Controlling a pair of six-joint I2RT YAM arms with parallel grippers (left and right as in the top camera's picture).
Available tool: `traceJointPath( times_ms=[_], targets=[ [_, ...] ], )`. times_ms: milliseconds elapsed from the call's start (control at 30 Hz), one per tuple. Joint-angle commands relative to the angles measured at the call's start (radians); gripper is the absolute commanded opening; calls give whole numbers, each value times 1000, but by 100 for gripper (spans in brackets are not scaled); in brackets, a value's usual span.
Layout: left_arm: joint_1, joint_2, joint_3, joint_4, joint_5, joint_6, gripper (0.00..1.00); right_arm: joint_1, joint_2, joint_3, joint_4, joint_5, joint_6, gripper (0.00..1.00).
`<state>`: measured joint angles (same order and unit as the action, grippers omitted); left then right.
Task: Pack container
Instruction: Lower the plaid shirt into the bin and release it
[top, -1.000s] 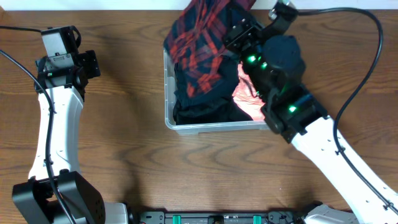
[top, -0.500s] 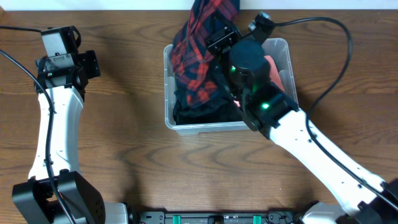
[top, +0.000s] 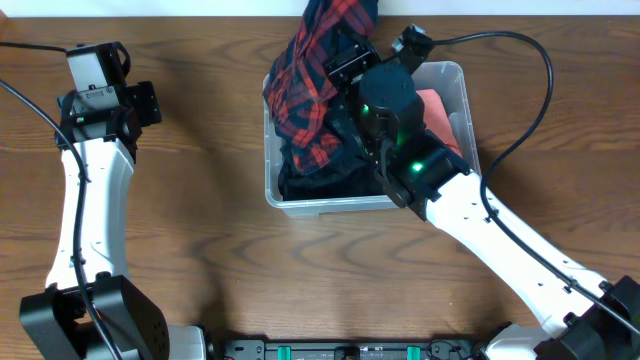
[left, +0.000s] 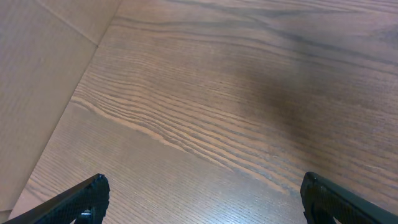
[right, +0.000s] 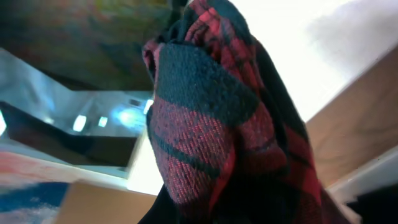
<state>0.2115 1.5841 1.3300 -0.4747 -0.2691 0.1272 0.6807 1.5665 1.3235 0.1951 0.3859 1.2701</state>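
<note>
The plaid cloth (top: 325, 38) hangs out past the container's far rim. Next, my right gripper brings the cloth back over the coral-pink item (top: 437, 120) and lowers it inside.
The clear plastic container (top: 330, 205) stands at the back middle of the table. A red and black plaid cloth (top: 308, 85) hangs over its left half and spills past its far rim. A coral-pink item (top: 442, 112) lies in its right half. My right gripper (top: 347, 62) is over the container's far left part, shut on the plaid cloth. In the right wrist view the cloth (right: 205, 124) fills the middle of the frame and hides the fingers. My left gripper (top: 146, 100) is open and empty at the far left, over bare wood (left: 202, 199).
The right arm's black cable (top: 540, 60) loops over the table's back right. The wall edge runs just behind the container. Dark fabric (top: 330, 180) lies along the container's front inside wall.
My right gripper has moved left across the container with the plaid cloth, uncovering the coral-pink item on the right. The left arm has not moved.
</note>
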Motion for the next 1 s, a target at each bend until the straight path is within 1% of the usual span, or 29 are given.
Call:
traceJointPath(
  times_ms=[0, 67, 167, 600, 667, 800, 967],
  targets=[
    [2, 4, 2, -3, -12, -10, 98, 16, -14, 11, 85, 14, 37, 1],
    [2, 4, 2, -3, -12, -10, 98, 16, -14, 11, 134, 14, 35, 1],
    [2, 4, 2, -3, -12, -10, 98, 18, -14, 11, 145, 6, 34, 1],
    [2, 4, 2, -3, -12, -10, 98, 41, -6, 11, -32, 10, 35, 1],
    [2, 4, 2, -3, -12, -10, 98, 41, -1, 11, -29, 10, 47, 1],
    [2, 4, 2, -3, -12, -10, 98, 40, 5, 11, -23, 18, 130, 1],
    [2, 4, 2, -3, -12, -10, 98, 40, 7, 11, -41, 36, 129, 1]
  ],
)
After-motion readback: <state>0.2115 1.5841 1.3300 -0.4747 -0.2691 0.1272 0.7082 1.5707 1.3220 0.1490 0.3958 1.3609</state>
